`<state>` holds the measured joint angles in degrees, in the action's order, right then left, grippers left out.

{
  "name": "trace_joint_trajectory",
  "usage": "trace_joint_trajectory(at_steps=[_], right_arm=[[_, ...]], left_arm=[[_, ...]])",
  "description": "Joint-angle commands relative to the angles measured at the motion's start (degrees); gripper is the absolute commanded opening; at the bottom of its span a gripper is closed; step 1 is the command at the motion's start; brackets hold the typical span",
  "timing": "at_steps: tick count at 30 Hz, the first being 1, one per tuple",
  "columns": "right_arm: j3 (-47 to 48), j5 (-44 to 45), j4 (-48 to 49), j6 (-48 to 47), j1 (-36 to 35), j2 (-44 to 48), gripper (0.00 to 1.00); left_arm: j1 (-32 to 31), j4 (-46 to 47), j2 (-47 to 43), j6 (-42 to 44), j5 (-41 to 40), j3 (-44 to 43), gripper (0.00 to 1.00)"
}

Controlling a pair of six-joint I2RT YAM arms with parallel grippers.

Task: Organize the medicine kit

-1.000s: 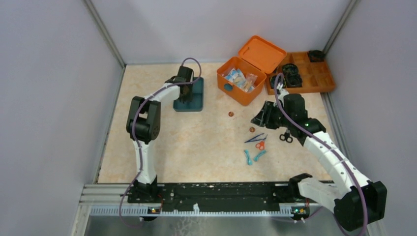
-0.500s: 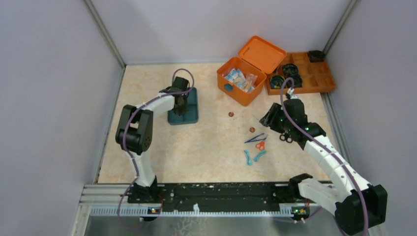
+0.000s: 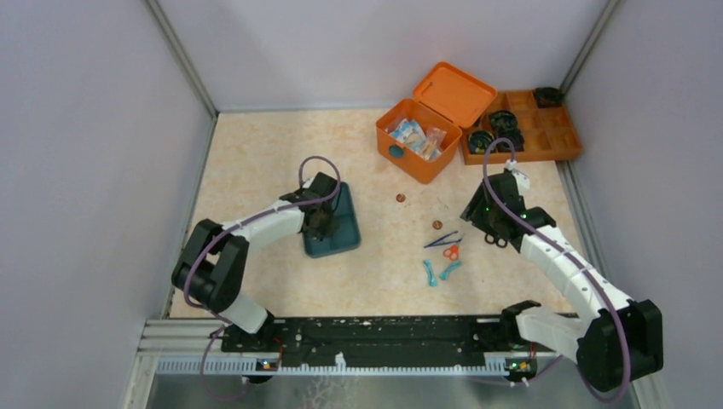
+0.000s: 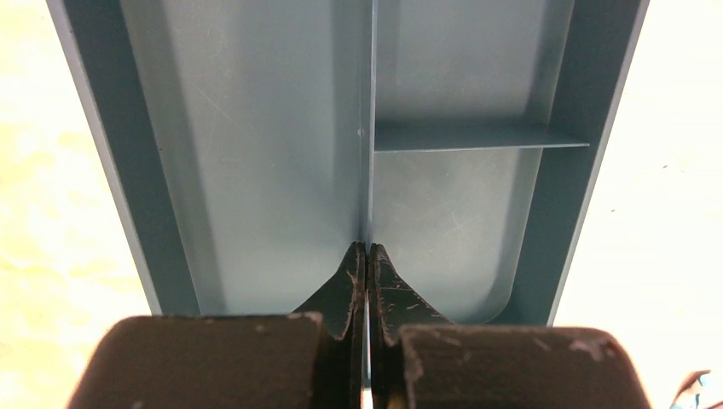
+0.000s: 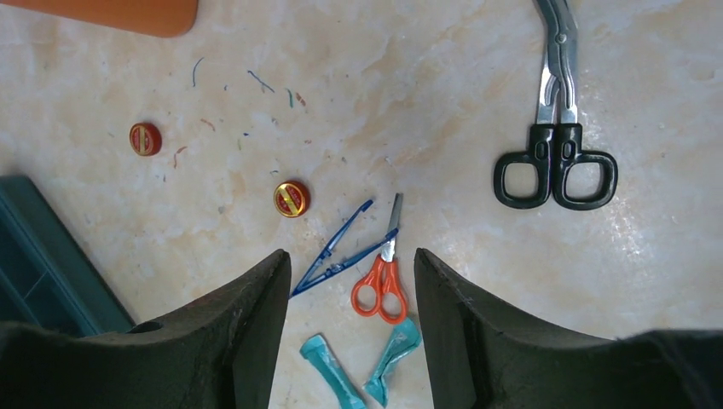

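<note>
I should move my left gripper clear first, because it blocks the teal compartment tray (image 3: 338, 240). Then my right gripper will bring the blue tweezers (image 3: 441, 241) off the orange scissors into the tray.
The medicine kit (image 3: 416, 141) is an orange box that stands open at the back, its lid (image 3: 454, 92) tipped back and packets inside; its edge shows in the right wrist view (image 5: 111, 10). My left gripper (image 3: 320, 223) (image 4: 367, 249) is shut on the middle divider of the teal compartment tray (image 3: 339, 230) (image 4: 256, 153). My right gripper (image 3: 479, 213) (image 5: 351, 264) is open and empty above the orange scissors (image 5: 381, 285) (image 3: 452, 252) and blue tweezers (image 5: 337, 251) (image 3: 443, 240). Two teal packets (image 5: 328, 366) (image 3: 430, 272) lie nearer.
Black-handled scissors (image 5: 554, 128) (image 3: 495, 239) lie right of the small tools. Two red-gold caps (image 5: 292, 198) (image 5: 145, 139) lie between the tools and the kit. A flat orange divided tray (image 3: 546, 136) with black items sits at the back right. Walls close in both sides.
My left gripper has pulled the teal tray toward the near edge and a little right. My right gripper has drawn back to the right, over the small tools.
</note>
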<state>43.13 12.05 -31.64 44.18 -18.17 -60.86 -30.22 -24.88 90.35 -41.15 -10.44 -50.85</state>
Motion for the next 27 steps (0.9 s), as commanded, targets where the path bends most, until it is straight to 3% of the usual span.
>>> trace_joint_trajectory(at_steps=[1, 3, 4, 8, 16, 22, 27], right_arm=[[0.9, 3.5, -0.1, 0.7, 0.8, -0.4, 0.56], [1.0, 3.5, -0.1, 0.1, 1.2, -1.1, 0.56], [1.2, 3.3, -0.1, -0.1, 1.5, -1.5, 0.56], [1.8, 2.1, -1.1, -0.6, 1.9, -3.0, 0.57], [-0.4, -4.3, 2.0, 7.5, -1.1, -2.3, 0.56], [0.5, 4.2, 0.6, 23.7, -11.5, -6.4, 0.56], [5.0, 3.1, -2.5, 25.8, -12.3, -15.3, 0.53]], left_arm=[[-0.8, 0.0, -2.9, -7.5, -0.2, 2.7, 0.03], [-0.8, -0.2, -3.5, -7.3, -0.3, 2.8, 0.17], [-0.8, -0.3, -3.8, -7.0, -0.4, 2.7, 0.30], [-0.8, -0.2, -5.6, -5.4, -0.1, 1.8, 0.51], [-0.7, -3.5, -10.6, -0.5, -1.9, -3.3, 0.55], [-0.2, -7.0, -16.0, 5.8, -5.8, -7.8, 0.59], [0.0, -8.6, -22.7, 13.1, -10.6, -8.4, 0.68]])
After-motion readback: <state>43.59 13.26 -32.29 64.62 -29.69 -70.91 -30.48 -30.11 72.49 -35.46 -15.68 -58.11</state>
